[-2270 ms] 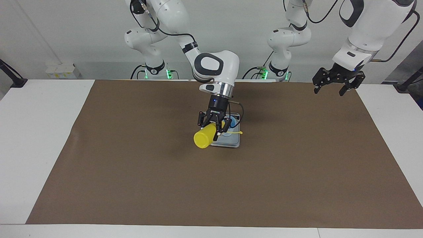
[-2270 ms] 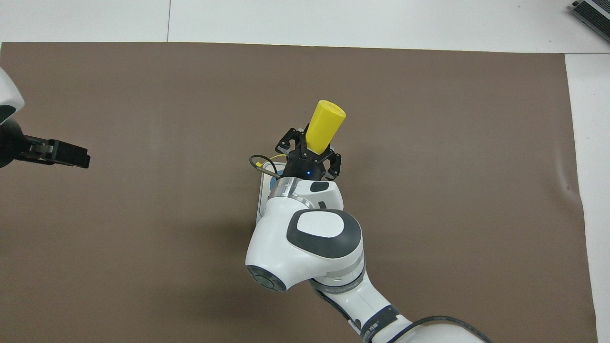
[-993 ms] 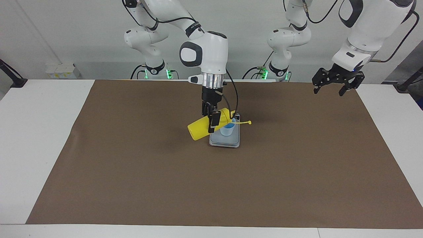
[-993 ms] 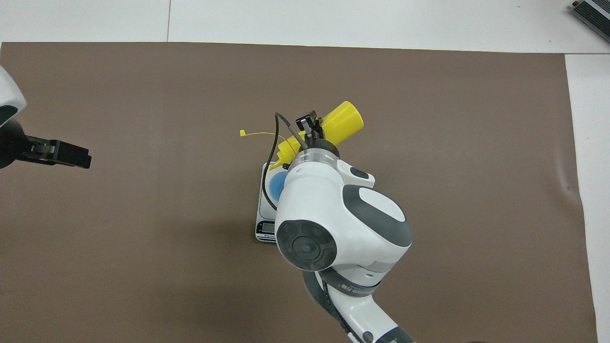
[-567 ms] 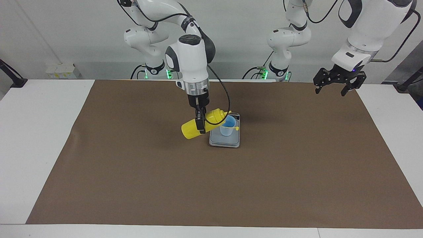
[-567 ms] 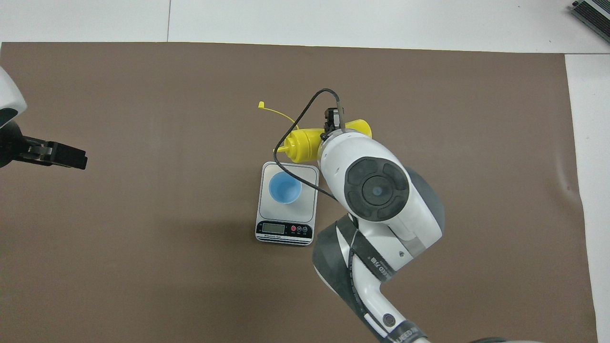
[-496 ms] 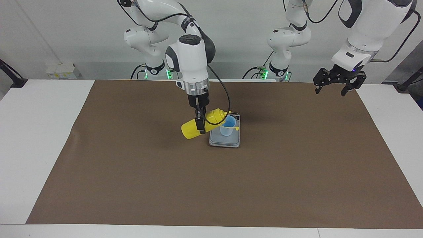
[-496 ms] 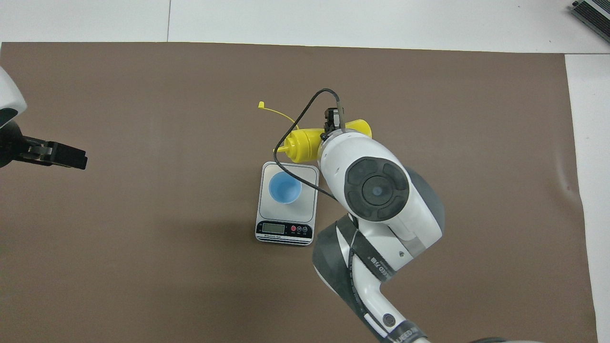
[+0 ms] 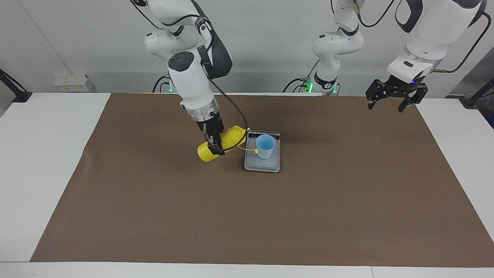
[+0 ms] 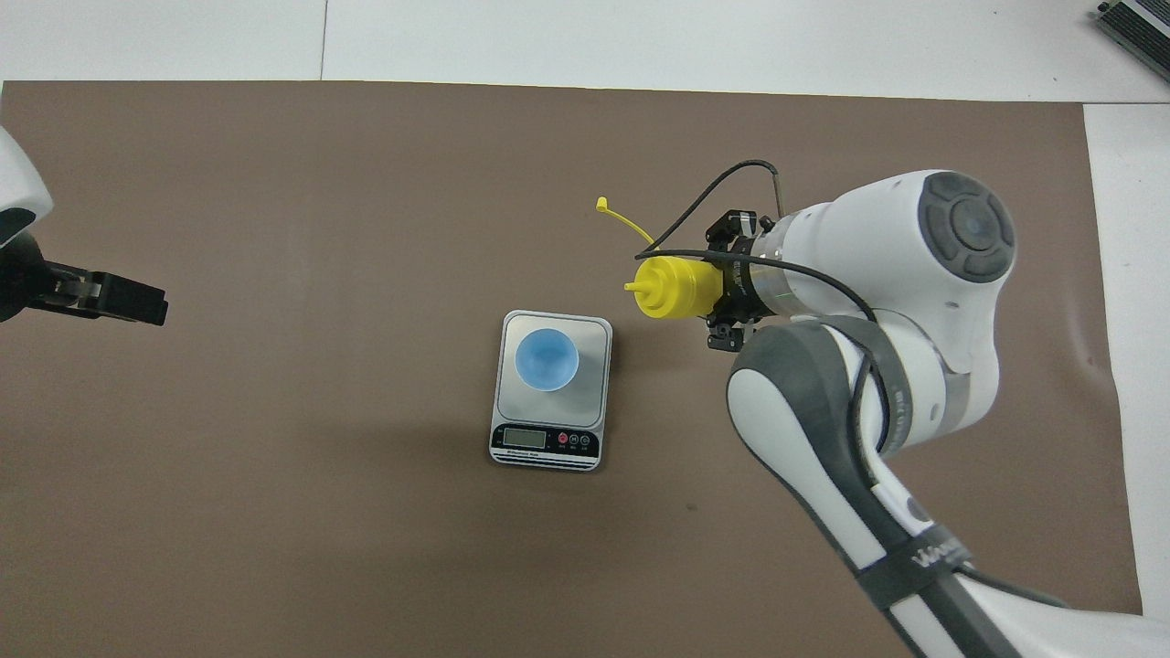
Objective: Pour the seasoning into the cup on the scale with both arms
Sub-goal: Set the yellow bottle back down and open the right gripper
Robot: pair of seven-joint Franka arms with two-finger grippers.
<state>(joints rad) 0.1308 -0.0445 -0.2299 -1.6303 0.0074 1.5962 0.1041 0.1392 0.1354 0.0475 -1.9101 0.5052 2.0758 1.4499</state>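
Note:
The yellow bottle's base point(image 9: 206, 153) is free and the mat point(image 9: 168, 158) beyond it is open, so my right gripper should keep turning the bottle upright and release it there.
My right gripper point(image 9: 215, 145) is shut on the seasoning, a yellow squeeze bottle point(image 9: 228, 137), holding it around its middle. The bottle hangs tilted well above the mat beside the scale, toward the right arm's end of the table, its nozzle point(image 10: 632, 288) pointing toward the scale. Its loose cap strap point(image 10: 622, 219) trails from the neck. The light-blue cup point(image 9: 265, 146) stands upright on the grey scale point(image 9: 262, 165), whose display point(image 10: 526, 438) faces the robots. My left gripper point(image 9: 390, 102) waits open and empty, raised over the mat's edge at the left arm's end.
A brown mat point(image 9: 247, 216) covers most of the white table point(image 9: 46, 154). Small white boxes point(image 9: 73, 82) sit by the wall past the right arm's end. A grey device point(image 10: 1138, 26) shows at the table's corner in the overhead view.
My right arm has swung the bottle away from above the cup toward its own end of the table, so the nozzle is now off the scale. The left arm has not moved.

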